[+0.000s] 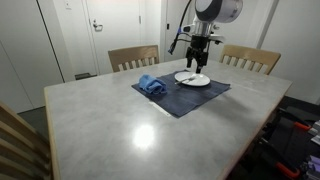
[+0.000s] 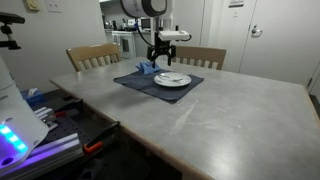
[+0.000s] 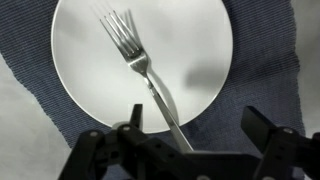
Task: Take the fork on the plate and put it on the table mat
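Note:
I should turn my gripper to line up with the fork's handle (image 3: 172,122) and grab the handle closer to the fork's tines (image 3: 150,84), because it slants across my open gripper near the plate's rim.
A silver fork (image 3: 140,66) lies across a white plate (image 3: 85,60), tines toward the top of the wrist view, its handle running down over the plate's lower rim between my fingers. The plate (image 1: 192,78) (image 2: 172,79) sits on a dark blue table mat (image 1: 185,97) (image 2: 145,82) (image 3: 255,75). My gripper (image 1: 196,62) (image 2: 160,62) (image 3: 196,130) hangs just above the plate, open, one finger on each side of the fork handle, holding nothing.
A crumpled blue cloth (image 1: 152,85) (image 2: 147,69) lies on the mat beside the plate. The grey table (image 1: 130,130) has wooden chairs (image 1: 133,57) (image 2: 92,55) along its far side. Cables and gear (image 2: 60,125) sit by the table.

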Controlling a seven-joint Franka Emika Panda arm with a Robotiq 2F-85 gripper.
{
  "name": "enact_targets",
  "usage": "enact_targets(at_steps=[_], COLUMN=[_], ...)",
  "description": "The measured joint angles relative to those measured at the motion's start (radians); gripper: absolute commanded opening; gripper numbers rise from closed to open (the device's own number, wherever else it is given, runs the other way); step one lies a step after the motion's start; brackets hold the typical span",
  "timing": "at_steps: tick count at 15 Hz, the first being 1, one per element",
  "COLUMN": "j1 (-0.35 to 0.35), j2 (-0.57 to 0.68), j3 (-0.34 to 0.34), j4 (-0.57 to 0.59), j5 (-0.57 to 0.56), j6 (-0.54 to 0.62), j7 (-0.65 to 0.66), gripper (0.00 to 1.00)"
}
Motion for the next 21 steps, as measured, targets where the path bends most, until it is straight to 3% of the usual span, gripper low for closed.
enact_targets(at_steps=[5,21], j1=[-0.02,-0.05], j2=[0.085,0.102], j3=[0.011,0.052], j4=[0.057,0.054], j5=[-0.031,-0.07], j6=[0.045,0.05], j7=[-0.082,-0.136], gripper=[1.0,1.0])
